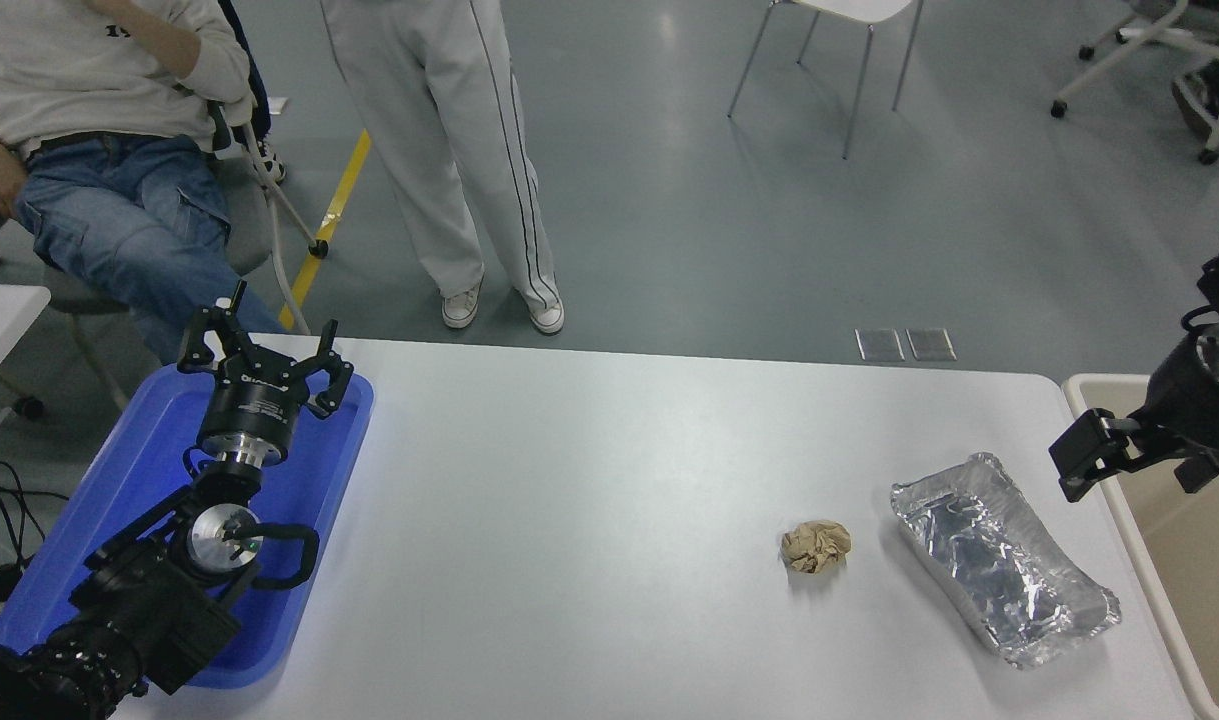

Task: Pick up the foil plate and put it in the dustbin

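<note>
The foil plate [1005, 559] has creased sides [949, 482] around its crinkled shiny bottom, so it will keep its open tray shape when I lift it by its rim.
The shiny foil plate [1002, 556] lies flat on the white table [589, 500] at the front right, slanted, beside the table's right edge. The beige dustbin [1159, 560] stands just right of the table, partly cut off by the picture's edge. My right gripper [1134, 465] hangs open and empty over the dustbin's far-left rim, a little above and to the right of the plate's far end. My left gripper [264, 350] is parked open over the blue tray at the lower left.
A small crumpled brown paper ball [816, 546] lies just left of the foil plate. A flat blue tray [139, 480] sits at the table's left under the left arm. One person sits at the far left [99, 150]; another stands beyond the table [459, 150].
</note>
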You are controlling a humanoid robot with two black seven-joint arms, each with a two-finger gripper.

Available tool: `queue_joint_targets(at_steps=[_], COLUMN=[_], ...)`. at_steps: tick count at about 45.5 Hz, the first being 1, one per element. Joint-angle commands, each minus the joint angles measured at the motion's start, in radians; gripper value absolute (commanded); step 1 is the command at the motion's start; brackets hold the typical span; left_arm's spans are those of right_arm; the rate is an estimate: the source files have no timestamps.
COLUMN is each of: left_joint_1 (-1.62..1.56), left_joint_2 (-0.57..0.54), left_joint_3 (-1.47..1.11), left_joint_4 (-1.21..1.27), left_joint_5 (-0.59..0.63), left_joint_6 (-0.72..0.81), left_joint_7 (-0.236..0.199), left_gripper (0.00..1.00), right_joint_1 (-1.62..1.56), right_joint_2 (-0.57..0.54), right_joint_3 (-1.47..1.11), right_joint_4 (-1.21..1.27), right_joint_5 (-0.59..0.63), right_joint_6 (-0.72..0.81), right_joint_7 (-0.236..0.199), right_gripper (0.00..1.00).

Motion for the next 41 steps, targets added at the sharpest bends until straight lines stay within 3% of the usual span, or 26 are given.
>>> queue_joint_targets(at_steps=[1, 14, 41], left_joint_1=[-0.001, -0.001, -0.001], left_joint_2=[0.000, -0.001, 0.000], left_joint_3=[0.000, 0.000, 0.000], left_joint_4=[0.000, 0.000, 0.000], left_joint_5=[-0.001, -0.001, 0.001], left_joint_6=[0.000, 0.000, 0.000], left_joint_7=[0.000, 0.000, 0.001], left_gripper=[1.00, 1.00, 1.00], right_joint_1=[-0.209, -0.361, -0.721], right_joint_2=[-0.051, -0.040, 0.126], right_joint_3=[0.102, 0.103, 0.229], right_joint_4=[-0.018, -0.062, -0.419], right_joint_5=[-0.140, -0.225, -0.208], right_joint_6=[-0.194, -0.485, -0.554], right_joint_7=[0.000, 0.000, 0.000], right_gripper=[0.95, 0.91, 0.91])
